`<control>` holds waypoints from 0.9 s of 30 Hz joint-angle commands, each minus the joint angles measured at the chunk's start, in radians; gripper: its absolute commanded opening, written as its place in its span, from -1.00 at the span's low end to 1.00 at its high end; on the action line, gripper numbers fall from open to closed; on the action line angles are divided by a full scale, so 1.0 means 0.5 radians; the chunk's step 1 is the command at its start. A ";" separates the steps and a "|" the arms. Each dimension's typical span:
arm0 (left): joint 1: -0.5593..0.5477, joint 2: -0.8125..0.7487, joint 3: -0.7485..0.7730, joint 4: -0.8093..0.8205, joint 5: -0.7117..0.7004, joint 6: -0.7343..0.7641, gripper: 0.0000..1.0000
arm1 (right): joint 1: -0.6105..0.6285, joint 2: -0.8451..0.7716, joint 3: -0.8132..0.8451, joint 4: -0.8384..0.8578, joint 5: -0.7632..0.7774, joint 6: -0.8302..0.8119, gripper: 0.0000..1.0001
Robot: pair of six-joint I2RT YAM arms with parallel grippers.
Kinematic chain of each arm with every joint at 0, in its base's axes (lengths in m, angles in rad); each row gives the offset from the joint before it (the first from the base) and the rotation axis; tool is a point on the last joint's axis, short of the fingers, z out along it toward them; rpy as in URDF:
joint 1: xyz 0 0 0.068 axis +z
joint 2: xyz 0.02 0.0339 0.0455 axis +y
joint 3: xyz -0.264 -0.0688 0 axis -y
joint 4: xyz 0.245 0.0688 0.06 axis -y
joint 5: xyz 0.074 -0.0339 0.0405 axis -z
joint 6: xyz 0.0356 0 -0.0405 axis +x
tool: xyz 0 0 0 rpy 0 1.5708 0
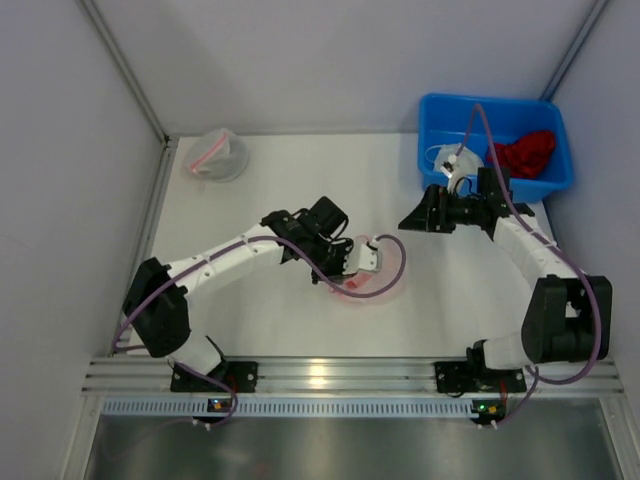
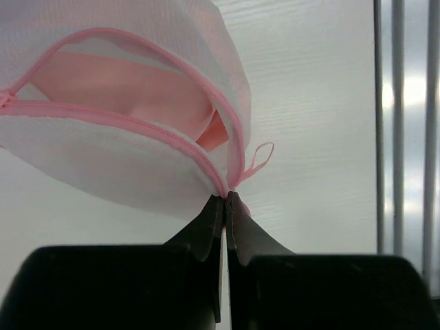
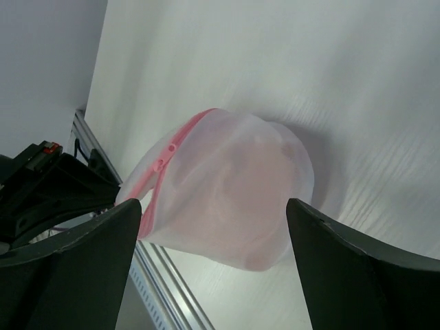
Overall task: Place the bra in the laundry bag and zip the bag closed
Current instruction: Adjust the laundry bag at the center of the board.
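Observation:
The zipper gapes (image 2: 130, 86) from its slider to my left gripper. My right gripper should pinch the zipper's closed part (image 3: 187, 130) so that my left gripper is free to work the slider.
The white mesh laundry bag (image 2: 130, 172) with pink zipper trim lies mid-table, also visible from above as the laundry bag (image 1: 362, 284). Its zipper (image 2: 124, 122) gapes, showing the pink bra (image 2: 144, 86) inside. My left gripper (image 2: 226, 197) is shut on the bag's edge at the zipper's end, beside a small pink loop (image 2: 260, 157). From above, the left gripper (image 1: 370, 262) rests over the bag. My right gripper (image 3: 214, 230) stands open, clear of the laundry bag (image 3: 234, 185), with nothing between its fingers (image 3: 354, 265). In the top view the right gripper (image 1: 408, 221) hovers to the bag's right.
A blue bin (image 1: 437, 120) at the back right holds a red garment (image 1: 528, 152) and a white item (image 1: 455, 158). Another mesh bag (image 1: 216, 156) lies at the back left. An aluminium rail (image 1: 330, 375) runs along the near table edge. Walls close in both sides.

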 commanded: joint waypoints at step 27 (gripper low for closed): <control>-0.102 -0.338 -0.458 0.790 -0.693 1.205 -0.96 | 0.279 0.494 -0.011 -0.029 -0.119 0.342 0.60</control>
